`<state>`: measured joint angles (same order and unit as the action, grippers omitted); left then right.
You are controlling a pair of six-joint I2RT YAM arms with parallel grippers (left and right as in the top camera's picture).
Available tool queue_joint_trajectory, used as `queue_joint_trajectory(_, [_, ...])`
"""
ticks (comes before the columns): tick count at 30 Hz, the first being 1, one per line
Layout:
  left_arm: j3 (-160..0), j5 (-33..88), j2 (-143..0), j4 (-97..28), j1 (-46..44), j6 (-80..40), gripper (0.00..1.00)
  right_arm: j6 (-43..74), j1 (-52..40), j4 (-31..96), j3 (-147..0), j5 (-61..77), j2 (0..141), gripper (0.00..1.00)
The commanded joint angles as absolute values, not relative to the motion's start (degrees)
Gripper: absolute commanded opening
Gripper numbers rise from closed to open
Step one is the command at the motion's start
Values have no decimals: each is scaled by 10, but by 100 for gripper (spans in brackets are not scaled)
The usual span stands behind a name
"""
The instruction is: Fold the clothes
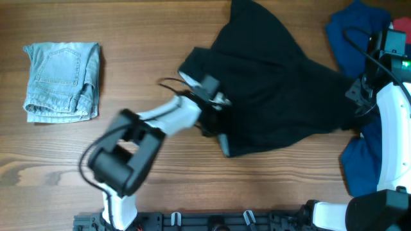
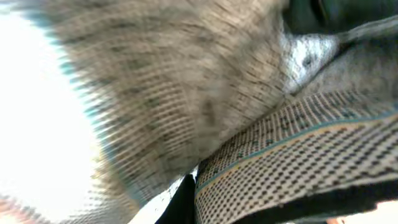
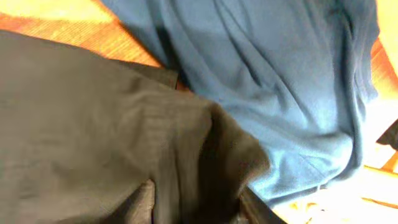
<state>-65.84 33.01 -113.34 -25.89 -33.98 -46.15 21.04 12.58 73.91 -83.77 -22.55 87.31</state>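
Observation:
The black garment extends over the royal-blue cloth [image 1: 363, 123] at my right gripper, so I should pull the garment back toward the denim piece [image 1: 63, 82] with my left gripper before folding.
The black garment [image 1: 276, 83] lies rumpled on the table, from the far edge down to centre right. My left gripper [image 1: 212, 109] is at its left edge, partly under the cloth. In the left wrist view the garment's weave and hem [image 2: 186, 93] fill the blurred picture, hide the fingers, and look held. My right gripper [image 1: 358, 106] is at the garment's right corner. In the right wrist view its fingers [image 3: 196, 202] are apart, with a bunch of the black fabric [image 3: 93, 124] between them.
A folded light-blue denim piece [image 1: 62, 80] lies at the far left. A royal-blue cloth [image 1: 353, 32] lies at the right edge, under and beside my right arm, touching the black garment [image 3: 280, 74]. Bare wooden table [image 1: 128, 25] lies between denim and garment.

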Motion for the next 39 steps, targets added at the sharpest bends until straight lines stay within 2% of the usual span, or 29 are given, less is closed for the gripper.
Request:
queue_joint_trajectory(1, [-655,288,-1080,-330,-245,-331,4,194,128,751,-840,-203,868,45])
queue_joint_trajectory(5, [-655,241,-1027,-423,-98,-288,4,194,128,762,-840,-202,868,46])
queue_joint_trajectory(7, [-655,236,-1002,-456,-37,-271,4,192,128,766,-840,-180,868,51])
queue_joint_trajectory(12, [-655,199,-963,-532,56,-269,4,112,128,766,-838,8,868,55])
queue_joint_trajectory(16, [-655,198,-963,-561,31,-244,4,87,124,754,-804,114,868,57])
queue_joint_trajectory(22, [-655,166,-963,-599,-20,-242,4,92,96,659,-655,149,868,65])
queue_joint_trajectory(28, [-655,67,-963,-687,-50,-244,4,142,82,481,-511,149,868,68])
queue_joint_trajectory(39, [-649,52,-963,-685,-50,-244,4,172,82,350,-445,149,886,68])
